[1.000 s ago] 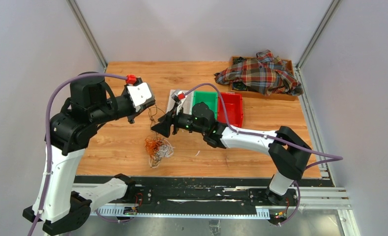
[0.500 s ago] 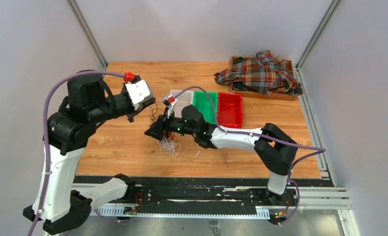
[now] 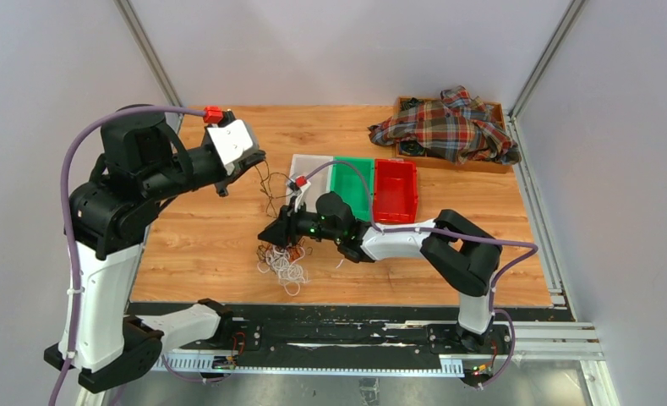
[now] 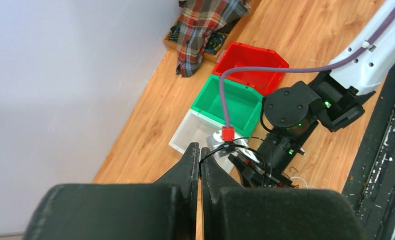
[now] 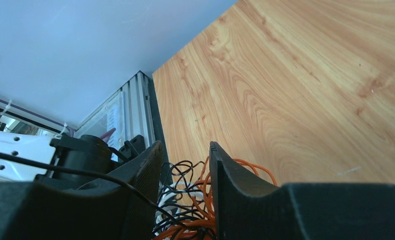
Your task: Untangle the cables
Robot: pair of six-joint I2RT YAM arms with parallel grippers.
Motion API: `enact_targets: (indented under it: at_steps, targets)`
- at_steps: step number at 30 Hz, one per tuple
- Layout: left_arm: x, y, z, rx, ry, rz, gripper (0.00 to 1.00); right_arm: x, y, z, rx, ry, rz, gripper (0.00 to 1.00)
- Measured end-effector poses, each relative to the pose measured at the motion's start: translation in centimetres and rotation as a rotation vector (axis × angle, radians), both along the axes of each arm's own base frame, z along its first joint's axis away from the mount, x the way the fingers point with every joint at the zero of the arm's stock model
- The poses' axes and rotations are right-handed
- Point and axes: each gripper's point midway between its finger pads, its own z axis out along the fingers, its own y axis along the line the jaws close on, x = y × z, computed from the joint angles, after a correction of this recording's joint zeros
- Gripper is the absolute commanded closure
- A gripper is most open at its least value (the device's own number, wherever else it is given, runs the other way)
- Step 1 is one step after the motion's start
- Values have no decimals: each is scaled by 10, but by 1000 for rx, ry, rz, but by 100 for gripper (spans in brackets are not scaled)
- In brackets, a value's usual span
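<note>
The black cable (image 3: 269,188) from my raised left gripper still goes into the tangle, so my left gripper should move down and hold the tangle (image 3: 286,260) while my right gripper pulls white cables.
A tangle of thin white, orange and black cables (image 3: 283,262) lies on the wooden table near the front middle. My left gripper (image 3: 254,161) is raised at the back left and is shut on one black cable (image 3: 268,190), which hangs down towards the tangle. In the left wrist view the black cable (image 4: 245,146) comes out from between the closed fingertips of the left gripper (image 4: 200,150). My right gripper (image 3: 272,237) is low at the tangle. In the right wrist view its jaws stand apart (image 5: 185,150), with the orange, black and white cables (image 5: 195,215) loose between them.
A clear bin (image 3: 308,173), a green bin (image 3: 352,182) and a red bin (image 3: 395,188) stand side by side behind the right arm. A plaid shirt (image 3: 448,127) lies on a wooden tray at the back right. A black rail runs along the table's front edge (image 3: 347,313).
My right gripper has moved left and down onto the tangle, and the pile has shifted on the table. My left gripper has risen with the black cable.
</note>
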Motion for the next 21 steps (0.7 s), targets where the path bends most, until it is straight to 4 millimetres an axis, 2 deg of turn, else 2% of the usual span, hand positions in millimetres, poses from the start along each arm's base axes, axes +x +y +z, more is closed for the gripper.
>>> enact_targets:
  at_steps: [4,9,11,16,21]
  targets:
    - [7,3,8,14,-21,23,100,2,-5,-12,-9,12,-18,63]
    - [15,10,18,46,-59,64,100,6,-8,-11,11,-2,-44,64]
    - [21,13,24,62,-80,89,100,7,-9,-11,17,-8,-54,63]
    - [35,22,43,87,-126,159,100,11,-10,-10,43,-30,-80,52]
    - [47,32,59,86,-179,238,100,15,-15,-17,49,-39,-113,52]
